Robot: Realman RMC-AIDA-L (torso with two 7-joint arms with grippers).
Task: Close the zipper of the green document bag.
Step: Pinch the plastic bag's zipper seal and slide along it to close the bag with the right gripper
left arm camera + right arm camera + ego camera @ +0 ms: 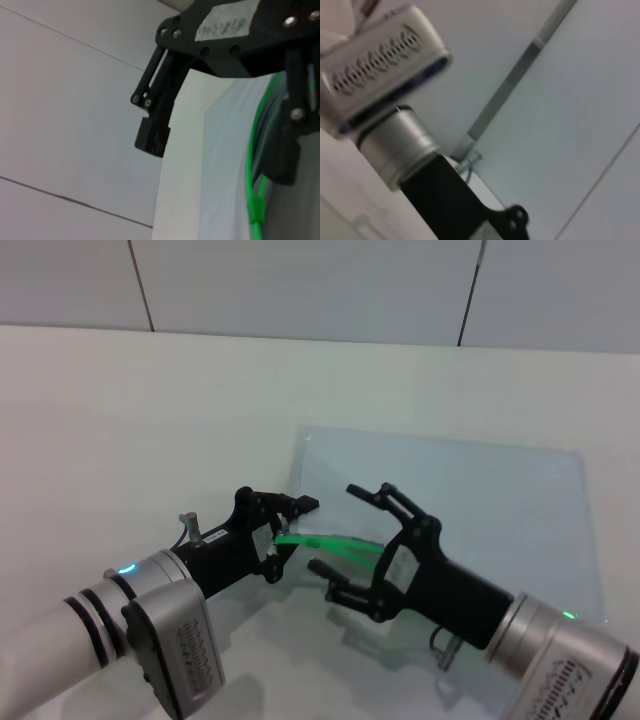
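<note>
I should pinch the slider tab [256,209] with my right gripper and pull it along the zipper, because the zipper gapes [352,548] past the slider tab beside my left gripper.
The green document bag [470,510], a flat translucent pale pouch, lies on the white table [150,420] right of centre. Its zipper [330,542] is a thin bright green strip along the bag's near-left edge. My left gripper [289,535] is at the strip's left end, closed, with the strip running between its fingers. In the left wrist view the zipper [257,150] runs close beside one finger [285,160], and a small green slider tab [256,210] sits on it. My right gripper [342,530] is spread wide open around the strip's middle, not touching it.
A grey panelled wall [320,280] rises behind the table. The right wrist view shows only my left arm's silver and black wrist [405,145] against the wall.
</note>
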